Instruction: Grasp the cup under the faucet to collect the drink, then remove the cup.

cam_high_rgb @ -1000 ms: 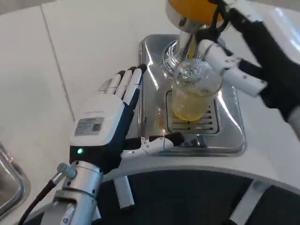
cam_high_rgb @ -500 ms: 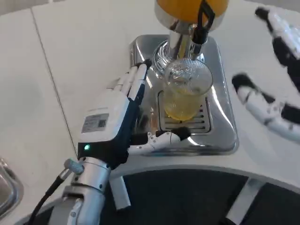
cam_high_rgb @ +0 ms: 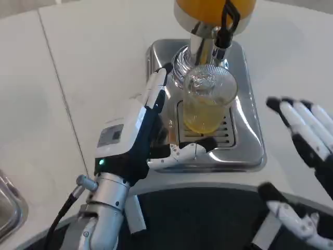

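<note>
The yellow drink (cam_high_rgb: 203, 115) should stay pooled low inside when I carry the cup out from the faucet, because the clear glass's side (cam_high_rgb: 209, 86) rises well above the drink.
A clear ribbed cup (cam_high_rgb: 207, 103), about half full of yellow drink, stands on the grille of the steel drip tray (cam_high_rgb: 248, 148) under the faucet (cam_high_rgb: 208, 48) of the orange dispenser (cam_high_rgb: 213, 9). My left hand (cam_high_rgb: 139, 133) is open just left of the cup, fingers stretched along its side and thumb reaching under its front; I cannot tell if it touches. My right hand (cam_high_rgb: 307, 140) is open with spread fingers, off to the right of the tray and apart from the cup.
The white table (cam_high_rgb: 93, 67) stretches left and behind the tray. A metal container's edge (cam_high_rgb: 8, 213) shows at the lower left. The table's curved front edge runs just below the tray, dark floor beyond.
My right hand left the faucet lever and cup, dropping away to the lower right. My left hand moved closer to the cup. The camera shifted slightly.
</note>
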Robot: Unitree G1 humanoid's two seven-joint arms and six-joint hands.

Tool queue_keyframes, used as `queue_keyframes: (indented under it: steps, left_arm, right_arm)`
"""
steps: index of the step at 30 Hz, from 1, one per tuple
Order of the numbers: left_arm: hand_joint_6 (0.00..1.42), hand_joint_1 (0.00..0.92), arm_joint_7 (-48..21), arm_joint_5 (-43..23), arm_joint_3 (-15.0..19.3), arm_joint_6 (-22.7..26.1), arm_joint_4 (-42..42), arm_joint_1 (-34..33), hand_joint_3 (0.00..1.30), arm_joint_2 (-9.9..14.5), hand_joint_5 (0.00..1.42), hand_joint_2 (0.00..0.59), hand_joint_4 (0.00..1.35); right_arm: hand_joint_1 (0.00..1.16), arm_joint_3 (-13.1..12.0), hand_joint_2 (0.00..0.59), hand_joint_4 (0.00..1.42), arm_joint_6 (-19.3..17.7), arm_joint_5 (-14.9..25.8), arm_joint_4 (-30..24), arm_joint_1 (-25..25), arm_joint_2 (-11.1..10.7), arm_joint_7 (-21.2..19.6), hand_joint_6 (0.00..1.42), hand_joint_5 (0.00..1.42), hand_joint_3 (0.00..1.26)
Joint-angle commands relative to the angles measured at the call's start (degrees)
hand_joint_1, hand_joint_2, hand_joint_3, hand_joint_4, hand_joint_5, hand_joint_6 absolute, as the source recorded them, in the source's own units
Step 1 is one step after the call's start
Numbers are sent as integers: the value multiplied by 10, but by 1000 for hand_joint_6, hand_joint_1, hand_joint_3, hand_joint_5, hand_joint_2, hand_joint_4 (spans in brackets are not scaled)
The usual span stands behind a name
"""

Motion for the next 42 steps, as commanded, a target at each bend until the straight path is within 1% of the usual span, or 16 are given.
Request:
queue_keyframes:
  steps: [1,3,4,8,15,20,27,30,37,42]
  left_arm:
    - [194,293,14,-1,-11,-23,33,-22,0,-10,167,38,0]
    - [201,325,20,-3,-13,-32,52,-31,0,-15,176,40,0]
    - [210,340,25,-5,-13,-36,62,-36,0,-18,179,37,0]
    - [217,354,39,-19,-8,-51,103,-56,0,-32,190,41,0]
    - [245,365,67,-40,-6,-71,173,-93,0,-58,222,38,0]
    - [259,369,82,-45,-9,-85,211,-116,0,-65,238,39,0]
    - [290,382,94,-55,-9,-105,253,-137,0,-80,266,39,0]
    - [307,392,96,-56,-11,-111,263,-142,0,-86,283,42,0]
    - [311,393,105,-55,-14,-116,287,-157,0,-98,294,42,0]
    - [313,398,116,-53,-14,-111,310,-173,0,-106,298,43,0]
  right_arm:
    - [352,-51,438,0,-49,36,11,60,-2,-28,48,0,1]
    - [351,-66,435,0,-60,50,7,79,0,-29,48,0,0]
    - [349,-71,422,0,-64,56,3,86,1,-27,48,0,0]
    - [345,-76,415,0,-61,67,-9,98,3,-18,48,0,0]
    - [339,-67,407,0,-38,71,-10,83,-4,-3,55,0,0]
    - [336,-57,403,0,-23,61,-6,63,-9,8,59,0,0]
    - [332,-68,400,0,-2,70,-9,53,-18,20,74,2,0]
    - [331,-68,400,0,3,70,-12,52,-20,23,76,3,0]
    - [329,-66,399,0,8,71,-16,54,-18,28,87,12,0]
    - [333,-59,387,0,16,68,-16,45,-14,31,83,14,0]
